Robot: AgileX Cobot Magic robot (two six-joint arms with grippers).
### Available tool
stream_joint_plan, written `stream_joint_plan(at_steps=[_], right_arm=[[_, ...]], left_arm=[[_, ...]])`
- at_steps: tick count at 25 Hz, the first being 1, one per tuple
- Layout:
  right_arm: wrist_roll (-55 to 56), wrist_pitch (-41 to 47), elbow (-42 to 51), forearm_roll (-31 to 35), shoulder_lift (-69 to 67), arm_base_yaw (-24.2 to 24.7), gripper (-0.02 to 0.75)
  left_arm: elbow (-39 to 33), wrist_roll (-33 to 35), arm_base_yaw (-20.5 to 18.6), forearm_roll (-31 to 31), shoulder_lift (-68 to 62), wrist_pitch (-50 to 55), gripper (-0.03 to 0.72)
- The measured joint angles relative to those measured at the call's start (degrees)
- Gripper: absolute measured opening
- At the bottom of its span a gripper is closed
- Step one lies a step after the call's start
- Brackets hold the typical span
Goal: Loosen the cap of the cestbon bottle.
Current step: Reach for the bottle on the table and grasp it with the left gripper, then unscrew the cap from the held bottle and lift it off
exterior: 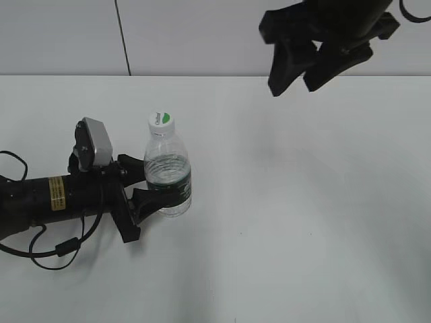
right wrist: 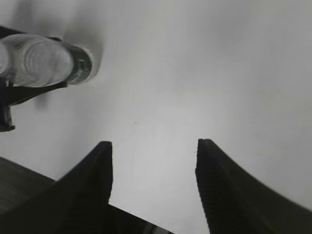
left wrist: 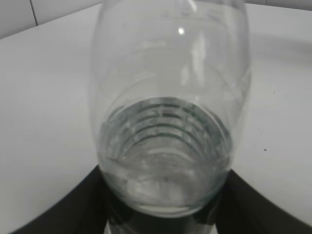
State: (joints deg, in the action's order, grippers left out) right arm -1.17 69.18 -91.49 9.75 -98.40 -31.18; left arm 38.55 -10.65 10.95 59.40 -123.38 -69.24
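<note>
My left gripper will keep holding the bottle's lower body (exterior: 171, 194), so when I lift the white cap (exterior: 161, 123), it should come fully off and leave the bottle standing.
The cestbon bottle (exterior: 168, 176) stands upright on the white table, clear and ribbed, with a dark green label band. Its white cap (exterior: 161, 122) with a green leaf mark is on top. My left gripper (exterior: 145, 185) lies low on the table and is shut on the bottle's lower body. In the left wrist view the bottle (left wrist: 168, 107) fills the frame between the black fingers (left wrist: 165, 214); the cap is out of that view. My right gripper (exterior: 296, 84) hangs open and empty high at the upper right, far from the bottle. The right wrist view shows its open jaws (right wrist: 153, 146) and the bottle (right wrist: 46, 61) at upper left.
The white table (exterior: 303, 222) stretches to the right and front of the bottle. A grey wall with a dark seam (exterior: 122, 37) stands behind. The left arm's black body and cables (exterior: 47, 202) lie along the left edge.
</note>
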Motion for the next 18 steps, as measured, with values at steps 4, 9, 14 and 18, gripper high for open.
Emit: stream_joint_plan(at_steps=[4,9,14,18], right_arm=[[0.0,0.5,-2.6,0.2,-1.9,-4.4,0.424],[0.0,0.5,-9.9,0.4,-7.8,-9.4,0.424],[0.0,0.5,-16.5,0.7,-13.3,-13.7,0.424],[0.0,0.6,-19.8,0.7,-16.9,-14.8,0.424]], left_arm=[[0.0,0.0,0.0,0.0,0.0,0.1,0.373],[0.0,0.0,0.0,0.1,0.0,0.1,0.372],[0.0,0.0,0.0,0.5,0.0,0.1,0.372],[0.0,0.0,0.0,1.1,0.0,0.0,0.372]])
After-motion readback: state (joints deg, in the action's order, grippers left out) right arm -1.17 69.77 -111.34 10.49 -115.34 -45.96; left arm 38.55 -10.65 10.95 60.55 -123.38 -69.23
